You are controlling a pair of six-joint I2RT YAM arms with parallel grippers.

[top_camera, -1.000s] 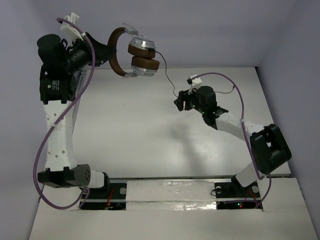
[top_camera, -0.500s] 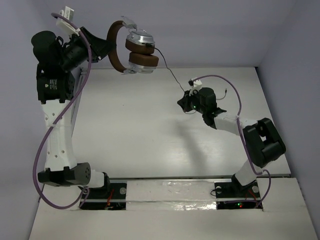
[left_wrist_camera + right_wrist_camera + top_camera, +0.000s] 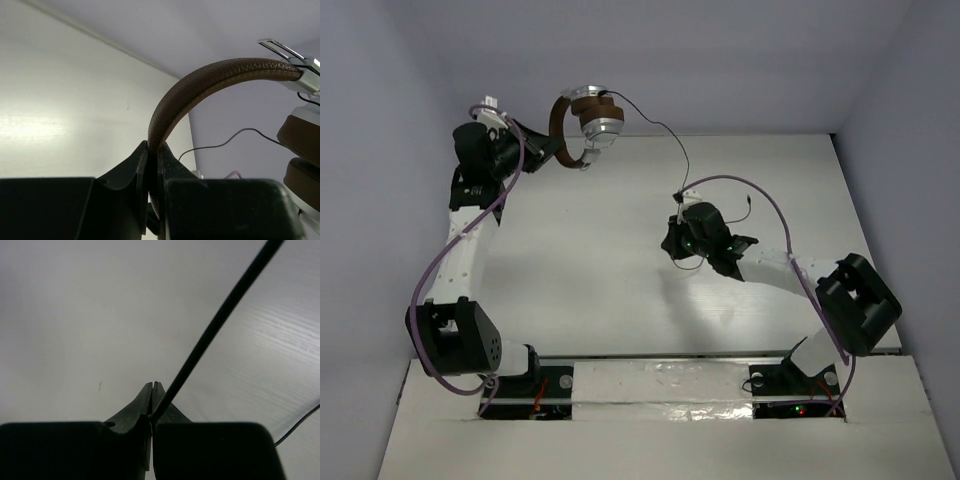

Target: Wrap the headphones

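Observation:
The headphones are hanging far away from my right gripper, so next my left gripper moves them to the middle before my right gripper loops the cord over the headband.
The headphones, with brown headband and silver earcups, hang in the air above the table's far left. My left gripper is shut on the headband, which sticks up from between its jaws; the brown ear pads show at the right edge. The thin black cord arcs from the earcups down to my right gripper near the table's middle. In the right wrist view my right gripper is shut on the cord, which runs up and to the right from the jaws.
The white table lies under both arms, with grey walls at the back and sides. Purple arm cables loop over each arm. A loose strand of cord trails over the table behind the right gripper.
My right gripper has shut on the cord and pulled it nearer and leftward. My left arm has folded down, turning the headphones and bringing them slightly right.

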